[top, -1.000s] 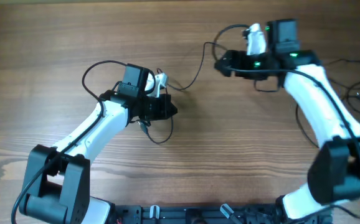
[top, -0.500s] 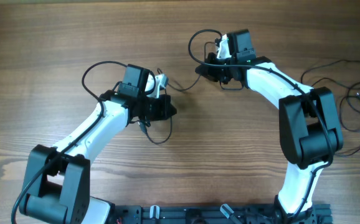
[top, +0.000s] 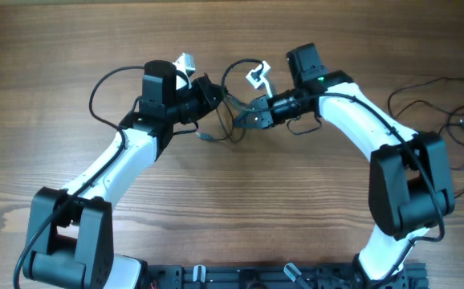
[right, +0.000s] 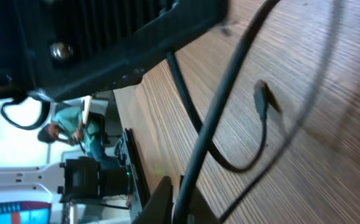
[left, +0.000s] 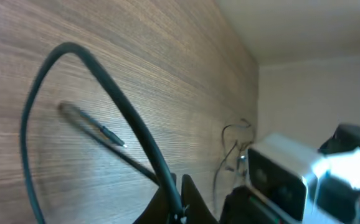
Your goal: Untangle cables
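The robot's two grippers are both closed on the black cable (left: 72, 47), so the left gripper should open and move away before the right gripper takes it to the loose cables (top: 460, 125).
A thin black cable (top: 230, 103) runs between my two grippers near the table's middle, hanging down in front of them, and its plug end (top: 205, 136) lies on the wood just below. My left gripper (top: 209, 90) is shut on this cable. In the left wrist view the cable (left: 114, 93) rises from the left gripper (left: 179, 208) in a big loop, with the plug (left: 108, 132) lying under it. My right gripper (top: 242, 120) is close by, to the right. In the right wrist view the right gripper (right: 177, 202) is shut on the same cable (right: 220, 93).
More thin black cables (top: 449, 120) lie loose at the table's right edge, behind the right arm's elbow. The two wrists are a few centimetres apart, and the left gripper's black body (right: 105, 43) fills the top of the right wrist view.
The right arm has swung left from the far right to the left gripper, and its jaws have shut on the cable. The left arm has moved up the table with the cable.
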Controlling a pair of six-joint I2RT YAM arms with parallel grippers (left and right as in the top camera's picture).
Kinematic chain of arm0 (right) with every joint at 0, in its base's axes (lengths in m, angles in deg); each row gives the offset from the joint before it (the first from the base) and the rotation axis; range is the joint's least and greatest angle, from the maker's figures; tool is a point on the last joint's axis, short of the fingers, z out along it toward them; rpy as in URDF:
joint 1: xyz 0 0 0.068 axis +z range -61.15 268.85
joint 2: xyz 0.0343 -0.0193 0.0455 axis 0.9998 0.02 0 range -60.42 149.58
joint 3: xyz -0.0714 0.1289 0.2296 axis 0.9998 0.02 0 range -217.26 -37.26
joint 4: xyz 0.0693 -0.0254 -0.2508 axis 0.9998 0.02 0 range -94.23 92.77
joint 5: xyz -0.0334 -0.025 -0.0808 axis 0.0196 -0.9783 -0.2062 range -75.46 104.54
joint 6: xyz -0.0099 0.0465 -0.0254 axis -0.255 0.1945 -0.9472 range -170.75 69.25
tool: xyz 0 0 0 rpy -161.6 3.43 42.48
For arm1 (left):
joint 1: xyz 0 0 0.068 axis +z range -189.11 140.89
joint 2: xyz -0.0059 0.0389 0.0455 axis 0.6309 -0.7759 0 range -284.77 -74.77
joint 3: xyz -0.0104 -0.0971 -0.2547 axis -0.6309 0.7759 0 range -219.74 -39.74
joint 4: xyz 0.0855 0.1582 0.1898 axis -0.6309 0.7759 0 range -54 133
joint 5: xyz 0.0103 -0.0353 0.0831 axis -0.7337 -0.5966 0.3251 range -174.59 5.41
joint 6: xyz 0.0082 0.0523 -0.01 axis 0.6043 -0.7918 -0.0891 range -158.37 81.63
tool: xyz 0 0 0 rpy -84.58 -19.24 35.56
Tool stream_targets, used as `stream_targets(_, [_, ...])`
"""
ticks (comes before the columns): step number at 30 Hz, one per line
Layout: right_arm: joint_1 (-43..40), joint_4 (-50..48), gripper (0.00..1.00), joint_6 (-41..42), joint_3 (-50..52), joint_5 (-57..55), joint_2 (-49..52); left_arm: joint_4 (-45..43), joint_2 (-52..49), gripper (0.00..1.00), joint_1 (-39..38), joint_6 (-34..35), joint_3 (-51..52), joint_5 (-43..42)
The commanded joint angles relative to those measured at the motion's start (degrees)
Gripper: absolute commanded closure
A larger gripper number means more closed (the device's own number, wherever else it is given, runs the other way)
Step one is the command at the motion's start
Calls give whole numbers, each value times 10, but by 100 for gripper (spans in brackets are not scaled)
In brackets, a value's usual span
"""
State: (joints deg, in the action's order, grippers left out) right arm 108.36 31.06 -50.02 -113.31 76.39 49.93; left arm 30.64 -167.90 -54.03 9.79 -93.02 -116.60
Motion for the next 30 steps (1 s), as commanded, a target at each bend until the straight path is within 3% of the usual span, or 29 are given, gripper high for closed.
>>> stream_targets(1, [19, -9, 89, -20, 0, -26, -7, 0, 2, 96, 0, 93, -4, -43])
stream_targets(9, [22, -26, 87, -5, 0, -41, -7, 3, 2, 96, 1, 105, -4, -67])
stream_targets(13, [22, -25, 86, -5, 0, -41, -7, 69, 2, 96, 13, 71, -4, -3])
stream_targets(21, [22, -26, 81, -3, 0, -94, -7, 82, 2, 96, 18, 61, -4, 1])
stream_targets(24, [22, -27, 75, -3, 0, -104, -7, 61, 2, 96, 18, 63, -4, -45])
stream_targets(30, [22, -28, 73, -3, 0, -104, -7, 52, 2, 96, 17, 82, -4, -70])
